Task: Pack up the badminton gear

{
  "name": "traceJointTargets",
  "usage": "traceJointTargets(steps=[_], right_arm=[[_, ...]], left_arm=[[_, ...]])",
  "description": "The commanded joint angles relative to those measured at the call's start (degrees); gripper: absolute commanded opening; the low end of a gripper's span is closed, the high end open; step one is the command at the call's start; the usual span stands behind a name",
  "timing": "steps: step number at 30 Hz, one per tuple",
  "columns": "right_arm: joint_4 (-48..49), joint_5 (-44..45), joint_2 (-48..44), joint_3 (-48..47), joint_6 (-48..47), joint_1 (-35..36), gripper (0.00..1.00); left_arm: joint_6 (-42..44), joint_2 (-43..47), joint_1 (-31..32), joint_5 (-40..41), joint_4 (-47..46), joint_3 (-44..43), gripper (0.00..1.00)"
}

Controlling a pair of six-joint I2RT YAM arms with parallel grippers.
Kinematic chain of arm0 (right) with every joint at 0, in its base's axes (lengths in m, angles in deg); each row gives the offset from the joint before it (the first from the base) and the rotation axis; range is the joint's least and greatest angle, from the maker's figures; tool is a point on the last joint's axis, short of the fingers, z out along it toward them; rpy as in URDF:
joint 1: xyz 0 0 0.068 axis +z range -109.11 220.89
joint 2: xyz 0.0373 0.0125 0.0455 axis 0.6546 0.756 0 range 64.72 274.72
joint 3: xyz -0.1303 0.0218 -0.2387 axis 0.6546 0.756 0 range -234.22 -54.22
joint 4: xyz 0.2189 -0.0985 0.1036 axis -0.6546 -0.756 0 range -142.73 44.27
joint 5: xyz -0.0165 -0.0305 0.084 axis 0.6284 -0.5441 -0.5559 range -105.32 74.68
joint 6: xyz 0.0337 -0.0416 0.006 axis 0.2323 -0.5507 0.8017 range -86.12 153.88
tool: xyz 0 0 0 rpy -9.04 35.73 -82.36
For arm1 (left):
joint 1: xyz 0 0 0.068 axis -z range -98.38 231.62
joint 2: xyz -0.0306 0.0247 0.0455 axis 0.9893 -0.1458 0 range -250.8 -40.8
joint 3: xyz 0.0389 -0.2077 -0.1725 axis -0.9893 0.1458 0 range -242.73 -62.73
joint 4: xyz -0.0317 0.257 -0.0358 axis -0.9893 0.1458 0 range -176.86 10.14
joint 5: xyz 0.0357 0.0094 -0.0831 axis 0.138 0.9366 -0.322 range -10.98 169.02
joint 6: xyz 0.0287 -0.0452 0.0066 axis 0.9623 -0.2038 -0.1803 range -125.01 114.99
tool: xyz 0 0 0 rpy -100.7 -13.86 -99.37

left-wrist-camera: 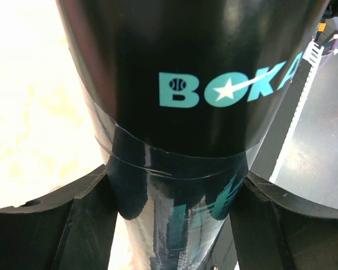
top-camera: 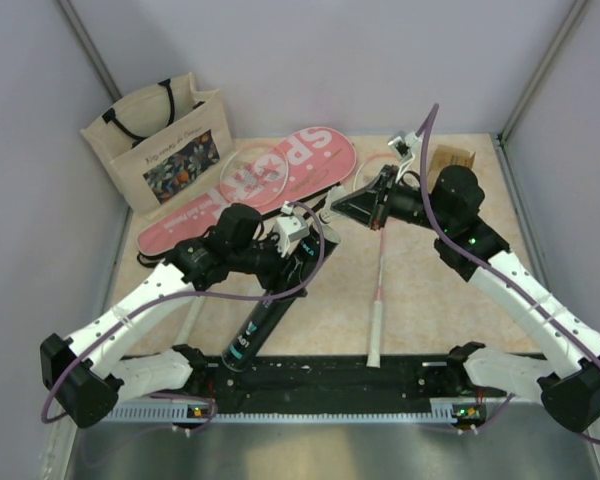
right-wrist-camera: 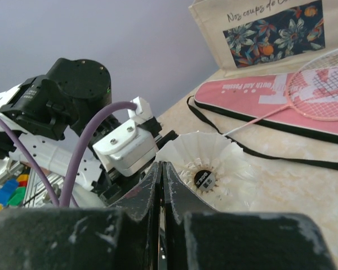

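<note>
Next, my right gripper pulls the shuttlecock [top-camera: 331,203] back and lines it up with the tube's opening [top-camera: 329,233] before it pushes the shuttlecock in, because the shuttlecock is past the tube's rim.
My left gripper [top-camera: 277,283] [left-wrist-camera: 174,225] is shut on the dark "BOKA" tube [top-camera: 265,310] [left-wrist-camera: 186,84], which lies slanted with its far end toward mid-table. My right gripper [top-camera: 330,208] [right-wrist-camera: 161,166] is shut on the feather rim of a white shuttlecock [right-wrist-camera: 211,169], held right at the tube's far end, beside the left wrist. One pink racket [top-camera: 255,170] [right-wrist-camera: 321,84] lies on the pink "SPORT" cover [top-camera: 310,160] [right-wrist-camera: 259,98]. The second racket [top-camera: 378,300] lies mid-table, its head under my right arm.
The beige floral tote bag [top-camera: 165,140] [right-wrist-camera: 270,28] stands at the back left behind the cover. A small cardboard box [top-camera: 450,160] sits at the back right. The cover's black strap [right-wrist-camera: 281,154] trails across the table. Walls close in on both sides.
</note>
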Motion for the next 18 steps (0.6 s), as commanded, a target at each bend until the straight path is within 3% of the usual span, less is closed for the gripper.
traceJointTargets(steps=[1, 10, 18], right_arm=[[-2.74, -0.06, -2.22, 2.62, -0.48, 1.74, 0.00], [-10.64, 1.97, -5.04, 0.43, -3.55, 1.65, 0.00], [-11.88, 2.06, -5.04, -0.79, -4.26, 1.56, 0.00]], left_arm=[[1.30, 0.58, 0.33, -1.73, -5.64, -2.80, 0.43], [2.26, 0.66, 0.33, -2.61, -4.94, -3.95, 0.42], [3.23, 1.37, 0.33, -3.40, -5.82, -2.63, 0.43]])
